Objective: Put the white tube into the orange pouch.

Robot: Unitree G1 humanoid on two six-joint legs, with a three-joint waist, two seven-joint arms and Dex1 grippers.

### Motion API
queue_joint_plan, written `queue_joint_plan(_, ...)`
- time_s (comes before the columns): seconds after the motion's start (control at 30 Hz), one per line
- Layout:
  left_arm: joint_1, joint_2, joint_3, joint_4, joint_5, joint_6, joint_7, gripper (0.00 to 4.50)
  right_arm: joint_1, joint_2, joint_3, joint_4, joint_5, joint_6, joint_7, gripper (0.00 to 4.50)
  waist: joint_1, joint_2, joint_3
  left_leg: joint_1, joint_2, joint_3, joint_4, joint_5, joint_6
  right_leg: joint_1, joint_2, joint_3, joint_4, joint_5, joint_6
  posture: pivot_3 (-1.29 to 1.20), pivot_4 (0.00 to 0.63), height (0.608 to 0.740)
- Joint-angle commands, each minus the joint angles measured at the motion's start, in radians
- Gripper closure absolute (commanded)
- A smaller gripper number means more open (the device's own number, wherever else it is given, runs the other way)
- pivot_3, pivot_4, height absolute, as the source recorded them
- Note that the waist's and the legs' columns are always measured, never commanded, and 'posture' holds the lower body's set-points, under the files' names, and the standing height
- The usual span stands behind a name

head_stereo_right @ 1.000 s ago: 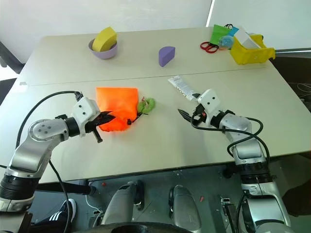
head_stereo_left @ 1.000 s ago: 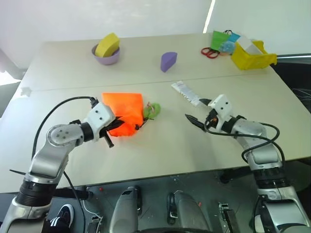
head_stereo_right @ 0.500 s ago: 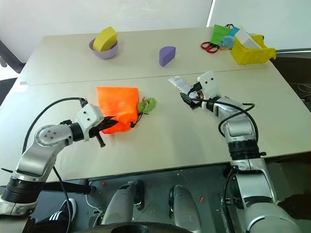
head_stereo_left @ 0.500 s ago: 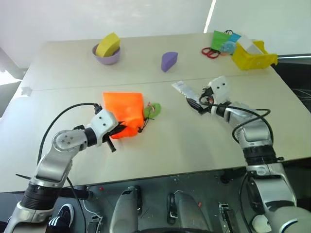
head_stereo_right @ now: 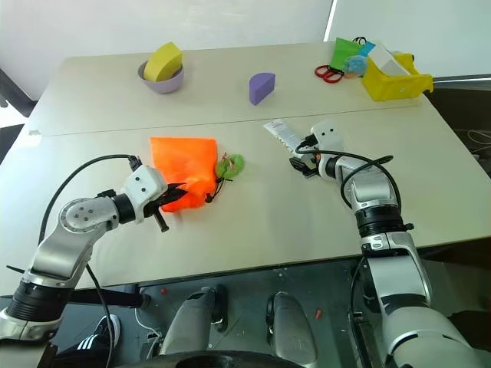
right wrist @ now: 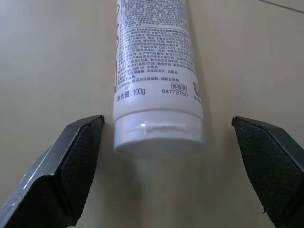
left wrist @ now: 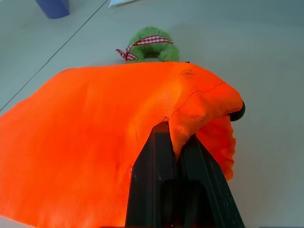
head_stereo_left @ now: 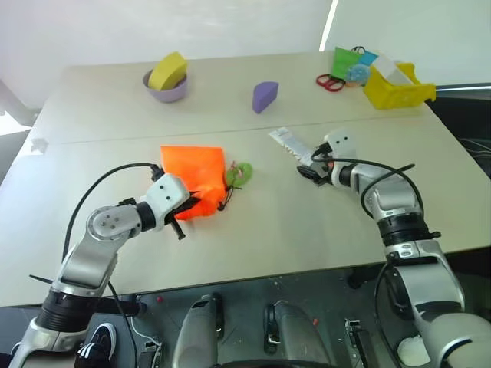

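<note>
The dark cord (head_stereo_left: 228, 196) is lying loose between the orange pouch and the green ring (head_stereo_left: 238, 175), so it will pull out straight when I pull the ring.
The white tube (head_stereo_left: 290, 144) lies flat on the table, right of centre, its cap end toward me. My right gripper (right wrist: 167, 122) is open and low over the table, one finger on each side of the cap end, touching neither side. The orange pouch (head_stereo_left: 196, 170) lies left of centre, its dark cord running to a green ring (head_stereo_left: 242, 174) on its right. My left gripper (left wrist: 173, 137) is shut on the pouch's near edge, fabric bunched between the fingers (left wrist: 152, 166).
At the back left a purple bowl (head_stereo_left: 167, 90) holds a yellow block. A purple wedge (head_stereo_left: 265, 96) stands at the back middle. A yellow bin (head_stereo_left: 399, 90), red scissors (head_stereo_left: 330, 82) and a small green bag (head_stereo_left: 347, 61) crowd the back right corner.
My right gripper has moved away from me across the table to the tube's cap end and lowered around it. The left gripper has kept its hold on the pouch.
</note>
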State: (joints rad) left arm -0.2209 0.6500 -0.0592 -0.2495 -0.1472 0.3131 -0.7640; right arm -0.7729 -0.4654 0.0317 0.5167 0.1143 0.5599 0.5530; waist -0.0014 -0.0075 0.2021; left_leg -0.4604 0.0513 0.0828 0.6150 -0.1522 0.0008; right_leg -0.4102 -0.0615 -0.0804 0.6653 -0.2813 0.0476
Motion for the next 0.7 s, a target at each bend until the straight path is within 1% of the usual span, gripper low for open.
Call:
queue_joint_plan(0.03, -0.016, 0.001, 0.004, -0.017, 0.006, -0.022, 0.002, 4.50, -0.024, -0.009, -0.008, -0.019, -0.007, -0.009, 0.011, 1.90, -0.001, 0.000, 0.000, 0.000, 0.000, 0.000, 0.000, 0.000, 0.000, 0.000, 0.000, 0.000, 0.000, 0.000, 0.000, 0.00, 0.150, 0.740)
queue_joint_plan(0.07, -0.018, 0.000, 0.003, -0.015, 0.008, -0.023, 0.001, 4.50, -0.020, -0.015, -0.004, -0.027, -0.012, -0.015, 0.016, 2.36, -0.002, 0.000, 0.000, 0.000, 0.000, 0.000, 0.000, 0.000, 0.000, 0.000, 0.000, 0.000, 0.000, 0.000, 0.000, 0.00, 0.150, 0.740)
queue_joint_plan(0.17, -0.019, 0.000, 0.002, -0.011, 0.013, -0.024, 0.000, 4.50, 0.000, -0.025, -0.034, -0.085, 0.020, 0.003, 0.039, 2.36, -0.006, 0.000, 0.000, 0.000, 0.000, 0.000, 0.000, 0.000, 0.000, 0.000, 0.000, 0.000, 0.000, 0.000, 0.000, 0.00, 0.150, 0.740)
queue_joint_plan(0.23, -0.019, 0.001, 0.003, -0.009, 0.014, -0.026, 0.000, 4.50, 0.040, -0.049, -0.037, -0.166, 0.028, -0.012, 0.071, 2.36, -0.006, 0.000, 0.000, -0.001, 0.000, 0.000, 0.000, 0.000, 0.000, 0.000, 0.000, 0.000, 0.000, 0.000, 0.000, 0.00, 0.150, 0.740)
queue_joint_plan(0.3, -0.018, 0.003, 0.005, -0.007, 0.014, -0.026, -0.001, 4.50, 0.078, -0.064, -0.071, -0.260, 0.079, 0.028, 0.098, 2.36, -0.007, 0.000, 0.000, -0.001, 0.000, 0.000, 0.000, 0.000, 0.000, 0.000, 0.000, 0.000, 0.000, 0.000, 0.001, 0.00, 0.150, 0.740)
queue_joint_plan(0.37, -0.015, 0.004, 0.007, -0.004, 0.015, -0.031, 0.001, 4.50, 0.147, -0.099, -0.077, -0.389, 0.115, 0.032, 0.156, 2.36, -0.008, 0.000, 0.000, -0.001, 0.000, 0.000, -0.001, 0.000, 0.000, -0.001, 0.000, 0.000, 0.000, 0.000, 0.001, 0.00, 0.150, 0.740)
queue_joint_plan(0.43, -0.013, 0.006, 0.009, -0.001, 0.016, -0.033, 0.003, 4.50, 0.237, -0.143, -0.090, -0.551, 0.186, 0.100, 0.222, 2.36, -0.007, 0.000, 0.000, -0.001, 0.000, 0.000, -0.001, 0.000, 0.000, -0.001, 0.000, 0.000, 0.000, -0.001, 0.002, 0.00, 0.150, 0.740)
queue_joint_plan(0.53, -0.023, 0.001, 0.020, 0.011, 0.014, -0.026, 0.016, 4.50, 0.400, -0.237, -0.112, -0.813, 0.324, 0.205, 0.343, 2.36, -0.003, 0.000, 0.000, -0.001, 0.000, 0.000, -0.002, 0.000, 0.000, -0.001, 0.000, 0.000, 0.000, -0.001, 0.002, 0.00, 0.150, 0.740)
queue_joint_plan(0.6, -0.031, 0.004, 0.020, 0.020, 0.014, -0.030, 0.013, 4.50, 0.487, -0.277, -0.135, -0.938, 0.414, 0.262, 0.386, 2.36, -0.001, 0.000, 0.000, -0.001, 0.000, -0.001, -0.002, -0.001, 0.000, -0.001, 0.000, 0.000, -0.001, -0.001, 0.002, 0.00, 0.150, 0.740)
queue_joint_plan(0.67, -0.040, 0.006, 0.023, 0.030, 0.015, -0.032, 0.014, 4.50, 0.573, -0.320, -0.125, -1.047, 0.472, 0.304, 0.419, 2.36, -0.005, 0.000, 0.000, -0.001, 0.000, -0.001, -0.001, -0.002, -0.002, -0.001, 0.000, 0.000, -0.001, -0.002, -0.001, 0.00, 0.150, 0.740)
queue_joint_plan(0.7, -0.044, 0.006, 0.024, 0.034, 0.013, -0.034, 0.012, 4.50, 0.609, -0.348, -0.096, -1.092, 0.478, 0.319, 0.432, 2.36, -0.007, 0.000, 0.000, -0.001, 0.000, -0.001, -0.001, -0.002, -0.002, -0.001, -0.001, 0.000, -0.001, -0.003, -0.002, 0.00, 0.150, 0.740)
